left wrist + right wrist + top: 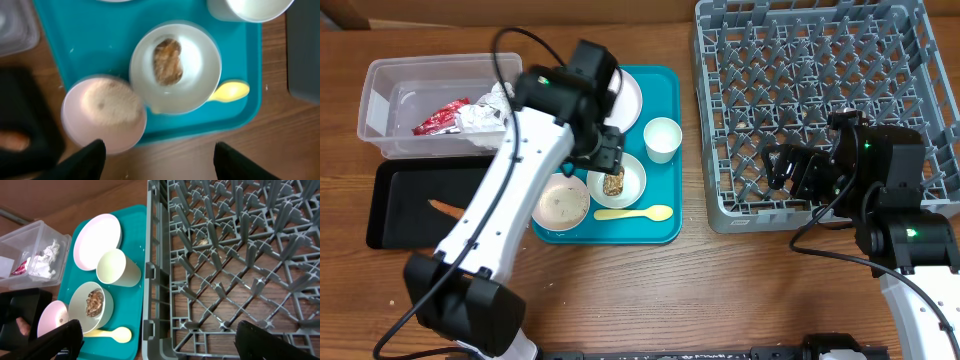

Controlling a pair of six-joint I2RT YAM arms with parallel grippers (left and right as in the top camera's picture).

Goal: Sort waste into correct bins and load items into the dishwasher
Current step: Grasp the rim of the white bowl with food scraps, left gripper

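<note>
The small white bowl's rim (644,186) facing away from the pink bowl is clear, so I'll keep lowering my left gripper until its fingers straddle that rim and close.
My left gripper (610,152) (160,162) is open and empty above the small white bowl (618,180) (175,67), which holds the brown food chunk (167,61). The pink bowl (563,203) (104,114) with rice, the white cup (662,138), the yellow spoon (633,213) and the pink plate (97,241) sit on the teal tray (665,232). The red wrapper (442,118) and the napkin (480,118) lie in the clear tub (380,135). The sausage (445,208) lies in the black tray (390,235). My right gripper (780,165) (165,342) is open and empty over the front left corner of the grey dish rack (820,60).
My left arm (510,200) crosses over the black tray and the left edge of the teal tray and hides part of the pink plate. The rack's wall (150,275) stands right beside the teal tray. Bare wood table (720,290) lies in front.
</note>
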